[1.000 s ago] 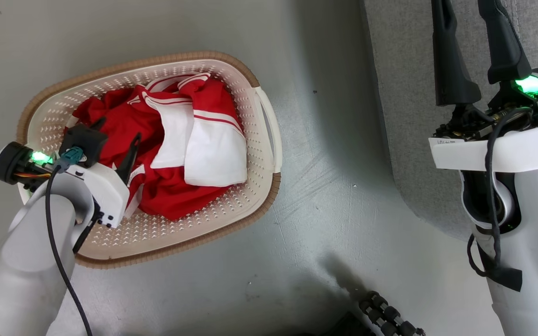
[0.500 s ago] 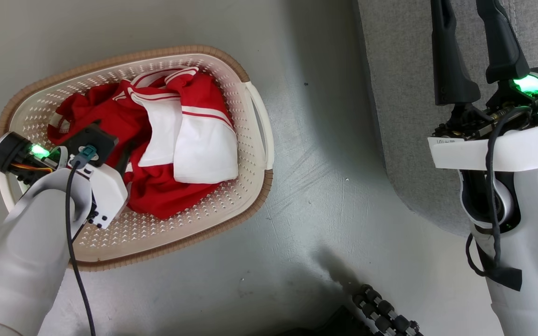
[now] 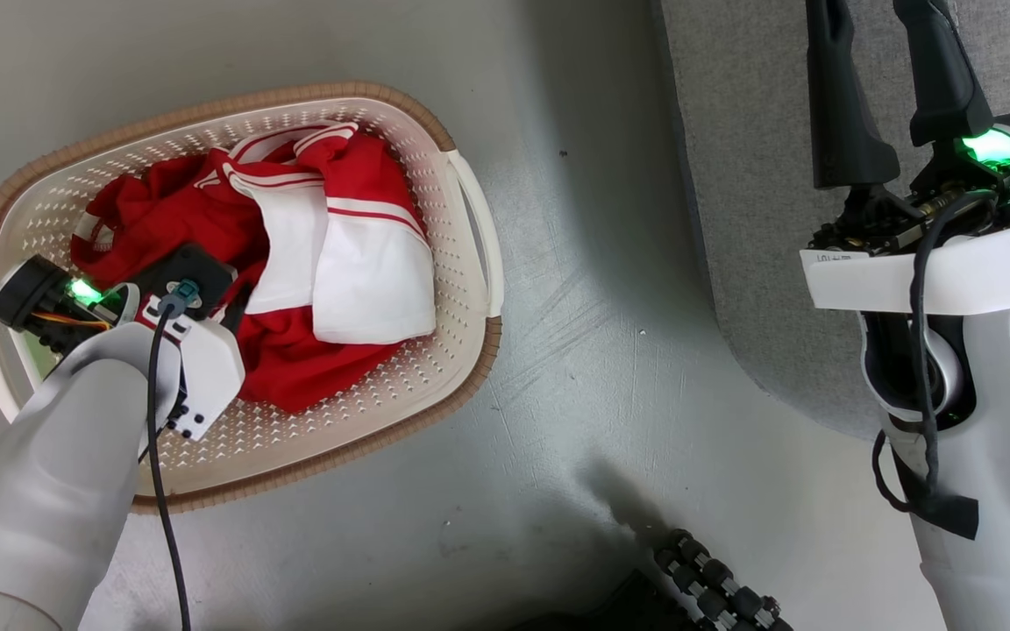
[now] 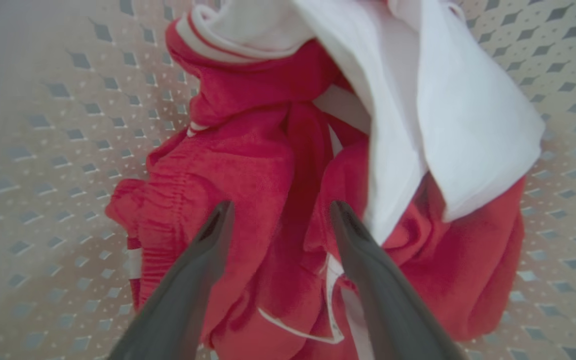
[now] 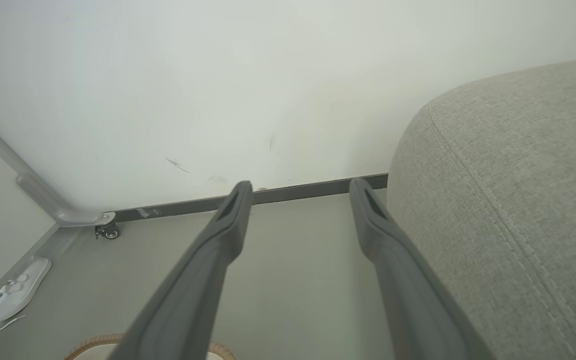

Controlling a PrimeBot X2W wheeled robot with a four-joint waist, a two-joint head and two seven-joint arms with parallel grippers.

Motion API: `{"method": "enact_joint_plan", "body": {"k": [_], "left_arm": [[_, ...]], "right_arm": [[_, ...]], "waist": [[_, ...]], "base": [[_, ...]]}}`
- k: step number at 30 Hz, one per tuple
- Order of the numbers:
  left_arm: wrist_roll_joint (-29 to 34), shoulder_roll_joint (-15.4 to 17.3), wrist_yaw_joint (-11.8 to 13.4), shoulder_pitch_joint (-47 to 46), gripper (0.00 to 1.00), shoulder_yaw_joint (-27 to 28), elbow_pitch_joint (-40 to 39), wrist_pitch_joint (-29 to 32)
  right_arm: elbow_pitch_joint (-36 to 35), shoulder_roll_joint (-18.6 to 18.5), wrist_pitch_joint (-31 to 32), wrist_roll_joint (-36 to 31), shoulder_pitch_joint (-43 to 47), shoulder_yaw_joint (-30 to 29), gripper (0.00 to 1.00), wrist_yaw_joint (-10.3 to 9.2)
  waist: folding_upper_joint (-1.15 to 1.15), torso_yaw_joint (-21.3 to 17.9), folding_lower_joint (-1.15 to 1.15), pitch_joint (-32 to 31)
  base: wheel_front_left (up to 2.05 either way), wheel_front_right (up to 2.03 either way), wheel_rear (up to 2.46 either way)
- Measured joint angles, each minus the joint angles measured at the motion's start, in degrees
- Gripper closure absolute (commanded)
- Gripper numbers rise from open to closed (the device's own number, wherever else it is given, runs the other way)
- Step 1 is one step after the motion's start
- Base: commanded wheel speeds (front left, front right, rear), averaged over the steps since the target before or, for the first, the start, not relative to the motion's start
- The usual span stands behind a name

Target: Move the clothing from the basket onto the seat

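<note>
My gripper should expect another red piece to stay behind when it lifts the clothing, because a ribbed red edge (image 4: 163, 231) sticks out past the white panels (image 3: 375, 263).
The clothing (image 3: 198, 219), red with white panels, lies heaped in the cream basket (image 3: 457, 175) on the floor at the left. My left gripper (image 4: 282, 207) reaches down into the heap, open, its fingers (image 4: 203, 250) set either side of a red fold and touching the fabric. In the head view my left wrist covers most of that gripper (image 3: 229, 302). My right gripper (image 5: 300, 184) is open and holds nothing, up in the air beside the grey seat (image 5: 508, 200). Seen from the head, its dark fingers (image 3: 847, 105) run off the top edge over the seat (image 3: 750, 175).
Grey floor separates the basket from the seat. A black ribbed part (image 3: 715, 587) sits at the bottom edge. In the right wrist view a white slipper (image 5: 18, 287) and a small caster (image 5: 109, 231) lie by the wall, and the basket rim (image 5: 88, 345) peeks in below.
The head camera has shifted, sliding the picture left. My left gripper has gone deeper into the basket, and its fingers are now hidden under the wrist. The right arm has held still.
</note>
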Motion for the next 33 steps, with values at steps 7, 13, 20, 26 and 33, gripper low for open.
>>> {"method": "enact_joint_plan", "body": {"k": [7,13,20,26,33], "left_arm": [[1.92,-1.21,0.43,-0.92,0.00,-1.87,2.12,1.09],[3.71,-2.09,0.58,-1.52,0.00,-3.80,2.63,0.92],[4.39,-2.43,0.74,-1.74,0.00,-4.77,5.49,1.20],[4.42,-3.14,0.71,-2.08,0.00,-5.13,6.48,1.77],[4.41,-3.45,0.70,-2.87,1.00,-5.19,7.44,1.76]], "right_arm": [[0.00,0.02,0.00,0.00,0.01,0.33,0.00,0.00],[0.00,0.03,0.00,0.00,0.00,0.32,0.00,0.00],[0.00,0.05,0.00,0.59,0.01,0.48,0.00,0.00],[0.13,0.10,0.00,0.68,0.01,0.23,0.00,0.00],[0.20,0.11,0.00,0.97,0.01,0.22,0.00,0.00]], "waist": [[0.00,-0.31,0.00,0.28],[0.00,-0.46,0.00,0.23],[0.00,-0.76,0.00,0.39],[0.00,-0.84,0.00,0.52],[0.00,-0.72,0.00,0.44]], "base": [[0.00,0.00,0.00],[0.00,0.00,0.00],[0.00,0.00,0.00],[0.00,0.00,0.00],[0.00,0.00,0.00]]}}
